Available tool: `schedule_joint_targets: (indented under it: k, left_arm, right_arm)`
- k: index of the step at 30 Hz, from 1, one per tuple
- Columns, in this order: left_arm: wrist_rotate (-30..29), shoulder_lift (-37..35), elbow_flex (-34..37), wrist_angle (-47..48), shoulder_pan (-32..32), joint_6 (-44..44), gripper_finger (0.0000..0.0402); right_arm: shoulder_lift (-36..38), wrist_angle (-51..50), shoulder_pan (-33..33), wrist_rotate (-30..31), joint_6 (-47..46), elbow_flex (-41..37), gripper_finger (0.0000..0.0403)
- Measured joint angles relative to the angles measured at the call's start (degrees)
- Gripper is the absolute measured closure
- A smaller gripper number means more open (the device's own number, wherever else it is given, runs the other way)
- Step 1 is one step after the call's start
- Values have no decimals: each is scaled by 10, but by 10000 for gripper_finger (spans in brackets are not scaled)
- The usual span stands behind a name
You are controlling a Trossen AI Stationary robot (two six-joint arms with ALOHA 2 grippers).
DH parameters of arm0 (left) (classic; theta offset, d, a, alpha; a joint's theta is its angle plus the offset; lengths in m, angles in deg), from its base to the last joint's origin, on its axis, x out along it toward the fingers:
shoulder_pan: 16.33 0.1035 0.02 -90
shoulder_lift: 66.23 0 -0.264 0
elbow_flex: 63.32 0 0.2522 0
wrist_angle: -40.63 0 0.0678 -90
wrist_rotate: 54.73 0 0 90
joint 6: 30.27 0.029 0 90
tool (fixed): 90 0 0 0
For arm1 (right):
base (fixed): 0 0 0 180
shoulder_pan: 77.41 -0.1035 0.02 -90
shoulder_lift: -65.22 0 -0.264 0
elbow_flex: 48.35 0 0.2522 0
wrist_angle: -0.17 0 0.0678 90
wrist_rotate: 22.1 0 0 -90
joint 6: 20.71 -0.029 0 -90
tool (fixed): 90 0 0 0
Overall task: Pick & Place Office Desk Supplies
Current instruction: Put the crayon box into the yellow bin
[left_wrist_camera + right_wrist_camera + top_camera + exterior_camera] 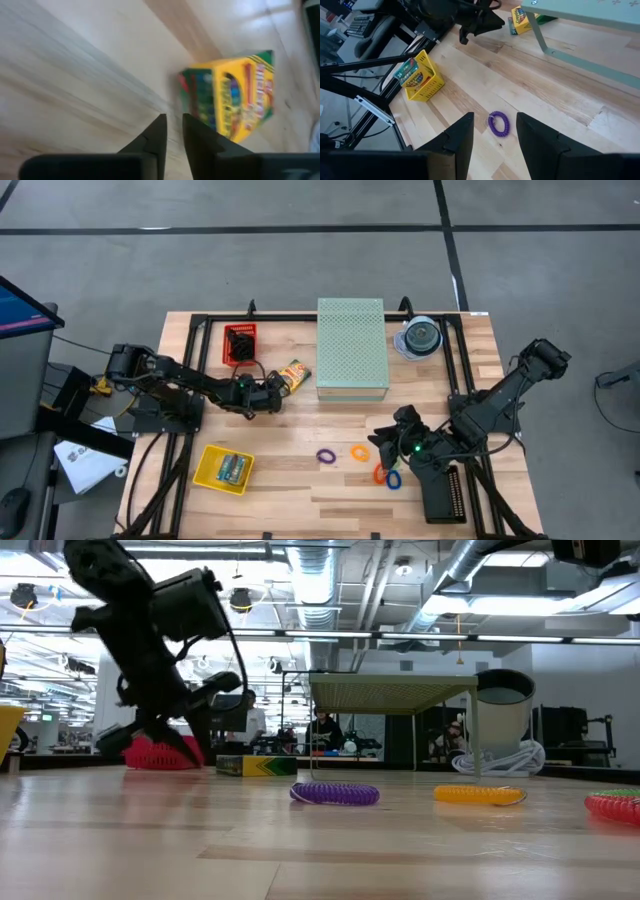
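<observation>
The left gripper's narrow finger gap [175, 129] is short of the crayon box's near end [200, 100], so next the left gripper opens wider, reaches lower and takes hold of that end before it lifts.
A yellow-and-green crayon box [230, 95] lies flat on the table, just to the left of the pale green perforated box [352, 348]. My left gripper [277, 394] hangs low right beside the crayon box [293, 375]. Its fingers [172, 131] stand a narrow gap apart with nothing between them, slanting down; the box lies just past their tips. My right gripper [495, 131] is open and empty, high above the table to the right of the purple elastic loop [498, 124]. Purple [326, 455], orange [359, 452], red [380, 473] and blue [393, 479] loops lie on the table near the right gripper [398, 442].
A yellow basket [224, 468] near the front left holds another crayon box [412, 70]. A red basket [240, 343] stands at the far left. A round bin [422, 337] stands to the right of the perforated box. A black frame [190, 330] rims the table.
</observation>
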Motion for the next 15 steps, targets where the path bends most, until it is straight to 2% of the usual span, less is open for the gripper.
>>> schedule_joint_targets:
  k: [6, 15]
  left_arm:
    - [-6, 0, 55, -122, -1, -7, 306]
    - [-13, 6, 74, -159, 21, 14, 297]
  right_arm:
    - [0, 0, 0, 0, -10, 0, 257]
    - [0, -2, 7, -13, -12, 0, 257]
